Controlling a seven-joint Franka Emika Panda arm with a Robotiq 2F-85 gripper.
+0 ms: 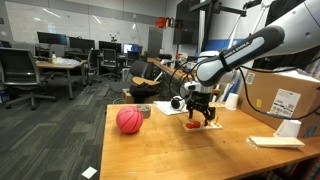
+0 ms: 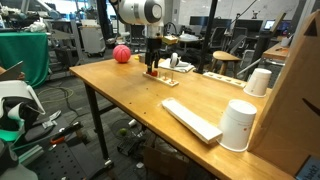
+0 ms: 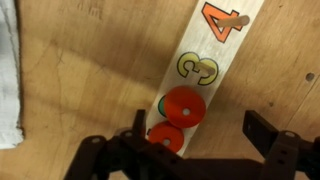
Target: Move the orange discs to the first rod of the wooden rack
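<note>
I can see the higher orange disc (image 3: 184,106) off-centre ahead of my gripper's open fingers, so next I need to move slightly ahead over that disc's middle before I go down and close.
The wooden rack (image 3: 205,62) is a pale strip painted with the numbers 3 and 4, lying on the table. Two orange discs sit on it below the 3: one (image 3: 184,105) higher up and one (image 3: 165,140) closer to my wrist. Each shows a pale peg tip in its centre hole. My gripper (image 3: 200,128) hangs right above them, open, with its fingers spread on either side of the strip and nothing held. In both exterior views the gripper (image 1: 200,108) (image 2: 152,62) is low over the rack (image 2: 160,78), with orange showing beneath it (image 1: 196,125).
A pinkish-red ball (image 1: 129,120) (image 2: 121,54) lies on the table near the rack. A flat pale board (image 2: 190,118) and white cups (image 2: 238,125) (image 2: 259,82) stand towards one table end. A cardboard box (image 1: 280,95) stands beside them. White cloth (image 3: 8,70) lies next to the rack.
</note>
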